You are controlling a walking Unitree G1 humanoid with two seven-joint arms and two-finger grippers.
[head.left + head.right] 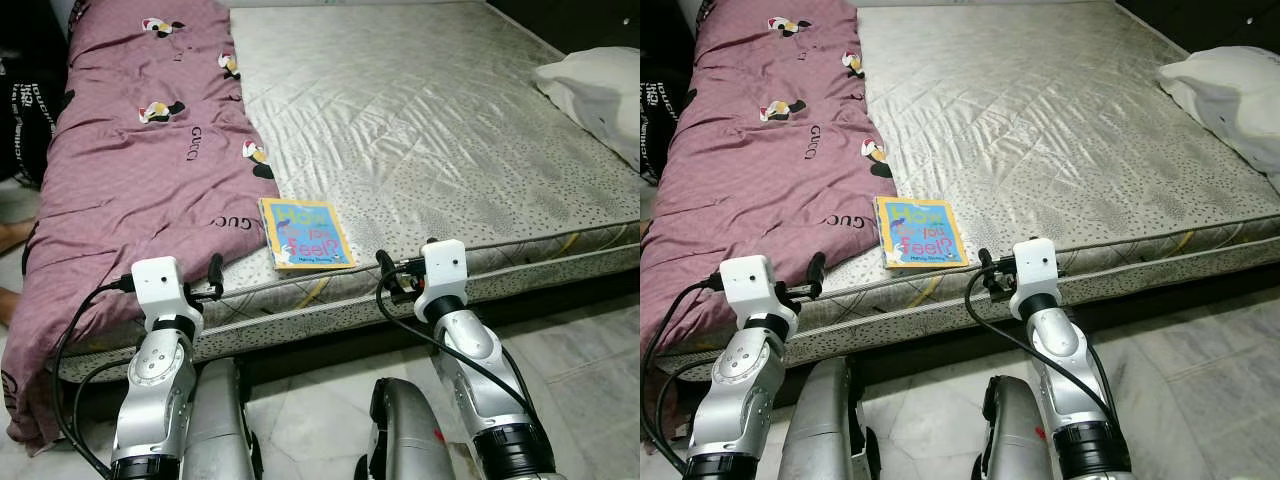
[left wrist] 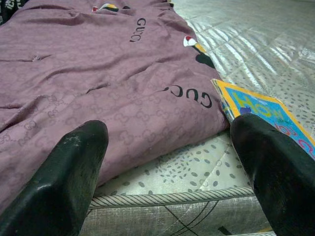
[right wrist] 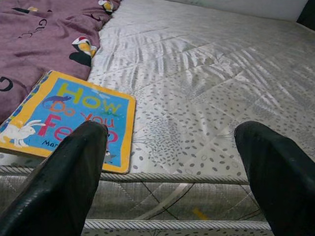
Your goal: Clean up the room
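Observation:
The book (image 1: 308, 236) has a thick spine (image 2: 224, 103) in sight beside the blanket, so it will stay closed and stiff when I pick it up by that spine.
A children's book (image 1: 306, 233) with a blue cover and yellow border lies flat near the front edge of the mattress (image 1: 430, 130), its left edge touching the purple blanket (image 1: 150, 150). My left gripper (image 2: 172, 172) hovers open at the mattress edge, in front of the blanket, with the book (image 2: 261, 115) just to its right. My right gripper (image 3: 172, 172) is open too, at the mattress edge a little right of the book (image 3: 74, 118). Neither holds anything.
A white pillow (image 1: 600, 90) rests at the far right of the bed. The blanket hangs over the bed's left front corner toward the tiled floor (image 1: 580, 340). A person's foot (image 1: 12, 236) and dark clothing show at the far left.

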